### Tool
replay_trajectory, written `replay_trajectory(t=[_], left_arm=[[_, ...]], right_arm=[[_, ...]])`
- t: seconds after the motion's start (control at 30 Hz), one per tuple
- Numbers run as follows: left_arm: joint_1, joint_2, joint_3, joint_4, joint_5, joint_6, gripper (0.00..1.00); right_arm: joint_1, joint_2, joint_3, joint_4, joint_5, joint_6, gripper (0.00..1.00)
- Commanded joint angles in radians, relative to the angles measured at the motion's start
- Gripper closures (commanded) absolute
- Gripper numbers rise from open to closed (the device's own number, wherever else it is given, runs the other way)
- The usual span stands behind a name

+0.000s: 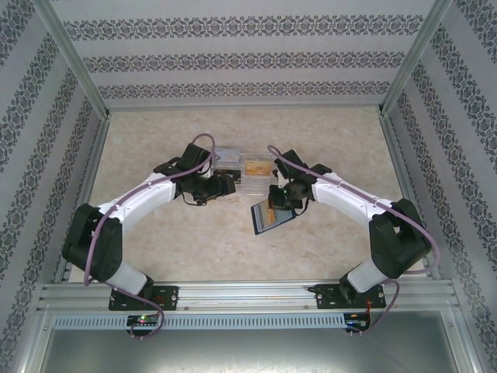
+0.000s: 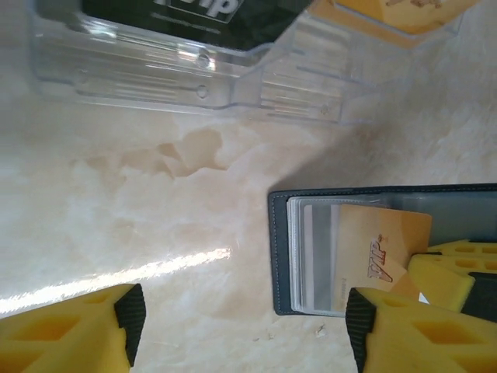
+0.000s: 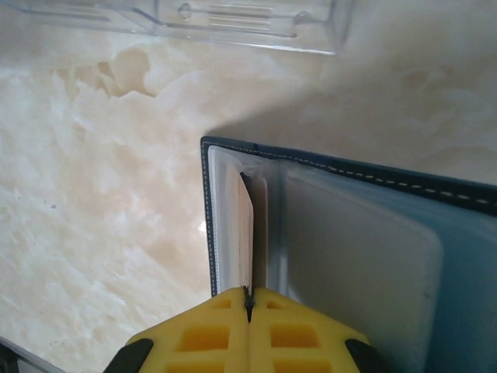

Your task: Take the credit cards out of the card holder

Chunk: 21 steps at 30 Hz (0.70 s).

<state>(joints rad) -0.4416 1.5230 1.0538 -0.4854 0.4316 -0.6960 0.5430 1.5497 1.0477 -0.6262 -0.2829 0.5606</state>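
The card holder is tilted with the yellow-orange card still in its pocket [image 2: 373, 252], so the robot's right gripper should put the holder down flat and get the card out for the box [image 1: 257, 168].
The card holder [image 1: 273, 219] lies open on the table, dark navy with grey-blue pockets [image 3: 349, 249]. My right gripper [image 3: 248, 294] is shut on a thin credit card [image 3: 246, 233], seen edge-on and standing partly in the holder's left pocket. In the left wrist view that card [image 2: 373, 245] is yellow-orange and sticks out of the card holder [image 2: 281, 256], with the right gripper's yellow fingers [image 2: 458, 268] on it. My left gripper [image 2: 245, 330] is open over bare table just left of the holder, holding nothing. From above, the left gripper [image 1: 224, 186] and right gripper [image 1: 278, 203] face each other.
A clear plastic box [image 1: 245, 167] stands just behind both grippers, with a black card [image 2: 194, 15] and an orange card [image 2: 404, 12] inside. Its near wall [image 3: 233, 19] is close to the holder's far edge. Patterned walls enclose the table.
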Motion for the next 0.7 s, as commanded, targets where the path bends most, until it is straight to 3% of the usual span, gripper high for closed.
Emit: replay_trajectory(t=[0.0,0.1,0.3,0.53,0.67], left_arm=[[0.015,-0.024,-0.035,-0.033,-0.022,-0.008,0.23],[0.015,-0.018,-0.047,-0.001,0.017,-0.019,0.22],[0.014,0.005,-0.057,0.041,0.055,-0.033,0.21],[0.015,0.014,-0.059,0.044,0.056,-0.034,0.21],[0.017,0.003,-0.025,-0.050,-0.048,0.005,0.12]], right_arm=[[-0.020,0.017,-0.012,0.022,-0.072,-0.024,1.00],[-0.001,0.051,-0.037,0.135,-0.164,0.028,1.00],[0.031,0.061,-0.061,0.270,-0.204,0.122,1.00],[-0.002,0.034,-0.034,0.116,-0.099,0.026,1.00],[-0.005,-0.021,-0.001,0.037,-0.057,-0.088,1.00]])
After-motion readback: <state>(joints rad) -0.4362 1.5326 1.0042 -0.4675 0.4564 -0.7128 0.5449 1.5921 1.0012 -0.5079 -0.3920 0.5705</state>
